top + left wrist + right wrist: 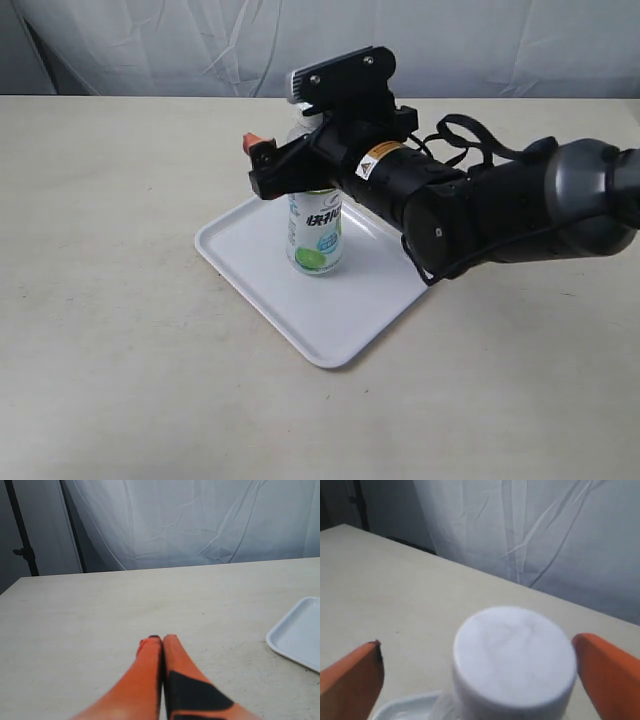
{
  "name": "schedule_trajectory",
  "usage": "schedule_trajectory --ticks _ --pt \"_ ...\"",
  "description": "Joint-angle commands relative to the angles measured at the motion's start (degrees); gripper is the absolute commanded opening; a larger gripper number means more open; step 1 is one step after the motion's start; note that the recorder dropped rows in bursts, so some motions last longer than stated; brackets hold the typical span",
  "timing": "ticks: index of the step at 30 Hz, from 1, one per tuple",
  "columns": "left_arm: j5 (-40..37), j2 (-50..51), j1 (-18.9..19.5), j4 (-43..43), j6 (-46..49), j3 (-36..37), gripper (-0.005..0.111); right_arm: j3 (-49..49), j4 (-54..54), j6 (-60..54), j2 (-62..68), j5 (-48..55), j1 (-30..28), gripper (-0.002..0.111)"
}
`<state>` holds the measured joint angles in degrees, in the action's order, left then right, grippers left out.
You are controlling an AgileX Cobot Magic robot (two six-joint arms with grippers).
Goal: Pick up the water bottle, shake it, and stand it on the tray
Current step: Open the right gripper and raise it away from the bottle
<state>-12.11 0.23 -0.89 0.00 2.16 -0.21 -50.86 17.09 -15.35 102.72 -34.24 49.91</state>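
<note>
The water bottle stands upright point(314, 238) on the tray with open fingers around its cap. My right gripper should keep moving up until it is clear of the cap point(515, 652).
The water bottle point(315, 235) stands upright on the white tray point(345, 325), its lime label facing the exterior camera. My right gripper point(300, 160) is at the bottle's neck and shoulder, reaching in from the right. In the right wrist view the white cap point(515, 655) sits between the orange fingers point(350, 680) of the right gripper point(476, 645), which is open: one finger is well clear of the cap, the other is close beside it. My left gripper point(161, 639) is shut on nothing, well above bare table, out of the exterior view.
The tray lies diagonally mid-table, and a corner of it point(300, 630) shows in the left wrist view. A white curtain point(200, 40) hangs behind the table's far edge. A dark stand point(22, 530) is off the table's far corner.
</note>
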Motion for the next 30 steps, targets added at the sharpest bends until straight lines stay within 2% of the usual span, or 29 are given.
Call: schedule_trajectory --ticks 1,8,15,26,28,29,30 --pt "0.53 -0.23 -0.35 0.0 -0.13 0.21 0.0 -0.4 0.15 -0.7 -3.61 -2.46 0.07 0.104" --pt "0.53 -0.23 -0.35 0.0 -0.13 0.21 0.0 -0.4 0.29 -2.05 -10.87 -3.24 0.07 0.104" --pt "0.53 -0.23 -0.35 0.0 -0.13 0.21 0.0 -0.4 10.64 -15.33 -17.8 6.55 0.07 0.104" --pt "0.53 -0.23 -0.35 0.0 -0.13 0.21 0.0 -0.4 10.56 -16.07 -29.48 25.85 0.17 0.104" --pt "0.53 -0.23 -0.35 0.0 -0.13 0.21 0.0 -0.4 10.66 -16.07 -32.08 29.36 0.17 0.096" --pt "0.53 -0.23 -0.35 0.0 -0.13 0.21 0.0 -0.4 10.66 -16.07 -33.24 30.69 0.17 0.09" --pt "0.53 -0.23 -0.35 0.0 -0.13 0.21 0.0 -0.4 10.66 -16.07 -34.77 32.42 0.17 0.078"
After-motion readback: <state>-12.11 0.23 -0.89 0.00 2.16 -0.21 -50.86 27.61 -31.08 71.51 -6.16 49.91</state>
